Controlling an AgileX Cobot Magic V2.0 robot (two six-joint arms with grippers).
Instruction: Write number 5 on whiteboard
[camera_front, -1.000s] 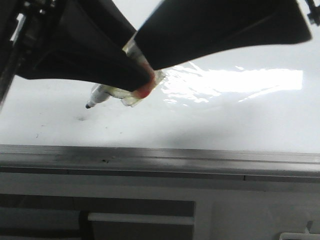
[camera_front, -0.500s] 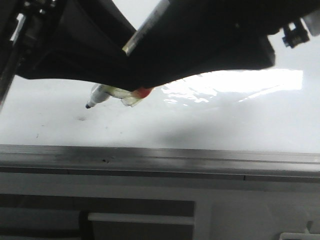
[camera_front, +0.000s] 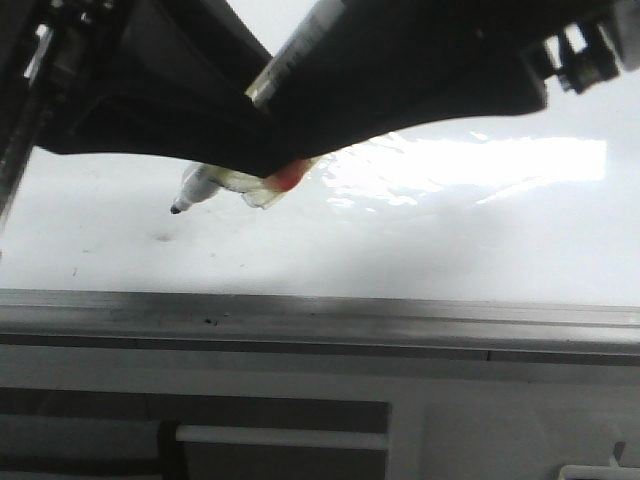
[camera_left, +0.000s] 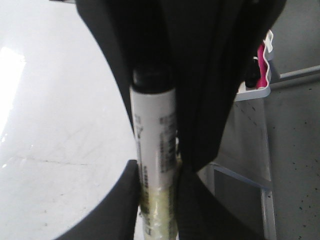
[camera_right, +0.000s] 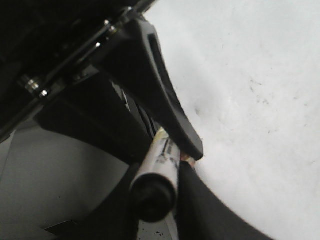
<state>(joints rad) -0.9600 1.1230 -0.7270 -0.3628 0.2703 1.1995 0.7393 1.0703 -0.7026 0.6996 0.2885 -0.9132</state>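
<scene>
The marker's black end tilts out of my right gripper's fingers, so my right gripper should open and take the marker's body straight while my left gripper steadies it.
A white marker with a black tip hangs slanted just above the whiteboard, tip down and to the left. My left gripper is shut on the marker's barrel, one finger on each side. My right gripper also grips the marker, near its black rear end. In the front view both dark grippers overlap above the board and hide most of the barrel. No number 5 shows on the board, only faint grey specks.
A grey metal rail runs along the board's near edge, with a grey cabinet front below. A bright glare patch lies on the board to the right. A white tray holding a pink item sits on the near side of the board, below the rail.
My right gripper has moved left and down onto the marker, its finger now overlapping the left gripper. The marker tip has stayed in place.
</scene>
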